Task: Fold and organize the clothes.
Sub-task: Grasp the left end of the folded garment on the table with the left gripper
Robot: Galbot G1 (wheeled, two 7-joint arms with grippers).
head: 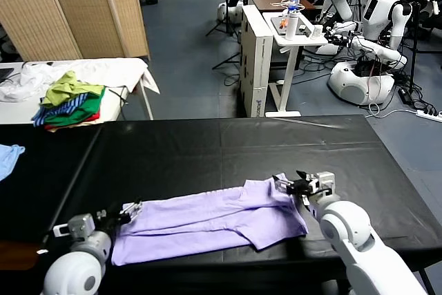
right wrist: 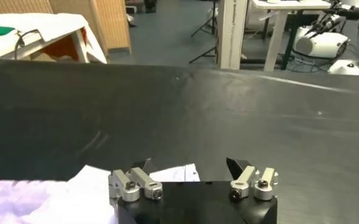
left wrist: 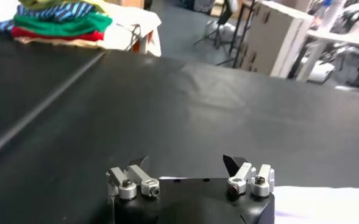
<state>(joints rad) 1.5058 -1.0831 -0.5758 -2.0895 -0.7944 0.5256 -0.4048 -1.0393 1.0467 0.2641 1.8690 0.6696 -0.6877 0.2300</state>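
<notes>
The lavender T-shirt strip (head: 197, 226) runs at a slant toward the table's front edge at one end. Next, my left gripper grabs that end (head: 133, 222) and straightens the strip before folding it.
The clothes are one pale lavender T-shirt (head: 207, 222), folded into a long strip near the front edge of the black table (head: 207, 150). My left gripper (head: 132, 209) stands open at the strip's left end, holding nothing. In the left wrist view that gripper (left wrist: 186, 163) has its jaws wide apart over bare table, with the shirt (left wrist: 325, 206) showing beside the wrist. At the strip's right end my right gripper (head: 286, 186) is open too. In the right wrist view this gripper (right wrist: 190, 165) hangs over a shirt edge (right wrist: 176, 173), with more fabric (right wrist: 39, 198) off to one side.
A pile of green, yellow, striped and red garments (head: 69, 101) lies on a white table at the back left. A light blue cloth (head: 8, 157) sits at the far left edge. A white cabinet (head: 257, 60) and other robots (head: 366, 46) stand beyond the table.
</notes>
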